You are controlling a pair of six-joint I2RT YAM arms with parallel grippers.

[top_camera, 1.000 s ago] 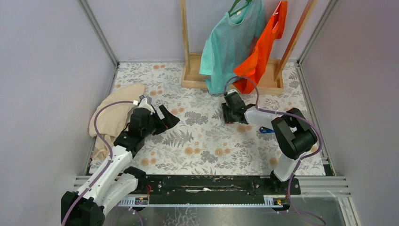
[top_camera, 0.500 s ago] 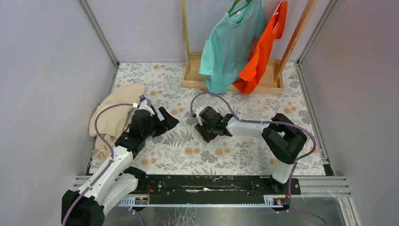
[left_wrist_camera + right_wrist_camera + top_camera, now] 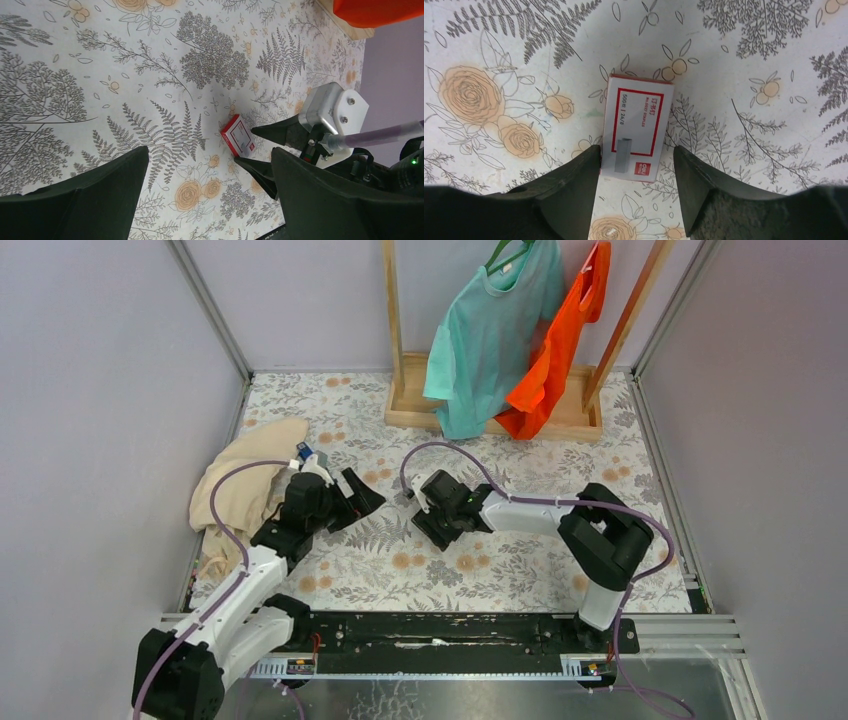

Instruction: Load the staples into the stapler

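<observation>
My right gripper should squeeze the long sides of the staples box (image 3: 637, 127) while my left gripper pushes the tray out from the box's far end (image 3: 642, 78), because the box is shut.
The staples are a small white box with a red border (image 3: 639, 125) lying flat on the floral tablecloth; it also shows as the box (image 3: 239, 141) in the left wrist view. My right gripper (image 3: 636, 152) is open and low over the table, its fingers either side of the box's near end. The left finger (image 3: 584, 170) is right at the box's edge and the other stands apart. From above, the right gripper (image 3: 432, 517) covers the box. My left gripper (image 3: 210, 152) is wide open and holds nothing; it is left of the box, facing it (image 3: 360, 495). The stapler is out of view.
A wooden clothes rack (image 3: 490, 410) with a teal shirt (image 3: 490, 330) and an orange shirt (image 3: 550, 350) stands at the back. A beige cloth (image 3: 240, 490) is heaped at the left, beside my left arm. Walls close in both sides.
My right arm swung left from near the rack to the middle of the table and brought the box along, its jaws widening. The left arm has barely moved.
</observation>
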